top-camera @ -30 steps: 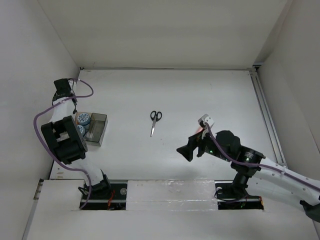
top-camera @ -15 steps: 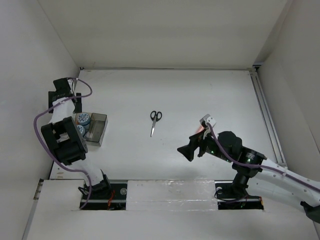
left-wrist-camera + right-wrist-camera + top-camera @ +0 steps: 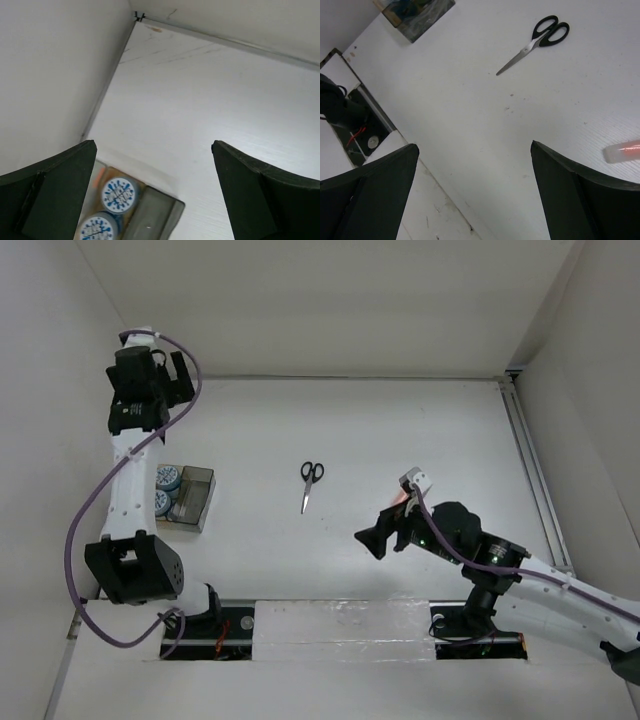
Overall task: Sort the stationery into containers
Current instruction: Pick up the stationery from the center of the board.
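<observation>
The orange-pink highlighter (image 3: 401,496) lies beside the robot's right gripper, far from the containers, so next the right gripper picks it up and hands it to the left gripper.
Black-handled scissors (image 3: 309,483) (image 3: 535,42) lie alone mid-table. Two blue-and-white rolls (image 3: 165,488) (image 3: 118,194) sit in a clear container (image 3: 158,490) at the left, with something orange (image 3: 99,174) beside them. A smoky dark container (image 3: 195,497) (image 3: 160,215) stands against it. My left gripper (image 3: 160,380) (image 3: 153,144) hangs open and empty, high above the containers near the back-left corner. My right gripper (image 3: 373,540) (image 3: 474,145) is open and empty over bare table near the front. An orange-pink highlighter (image 3: 622,150) lies just behind it. No other pens show clearly.
White walls close the table at the left, back and right. A metal rail (image 3: 530,470) runs along the right side. The front ledge (image 3: 420,200) with the arm bases lies just below my right gripper. The left arm's purple cable (image 3: 90,510) loops beside the containers.
My left gripper opened, then the left arm lifted up and back from the containers toward the back-left corner. The right arm has barely moved.
</observation>
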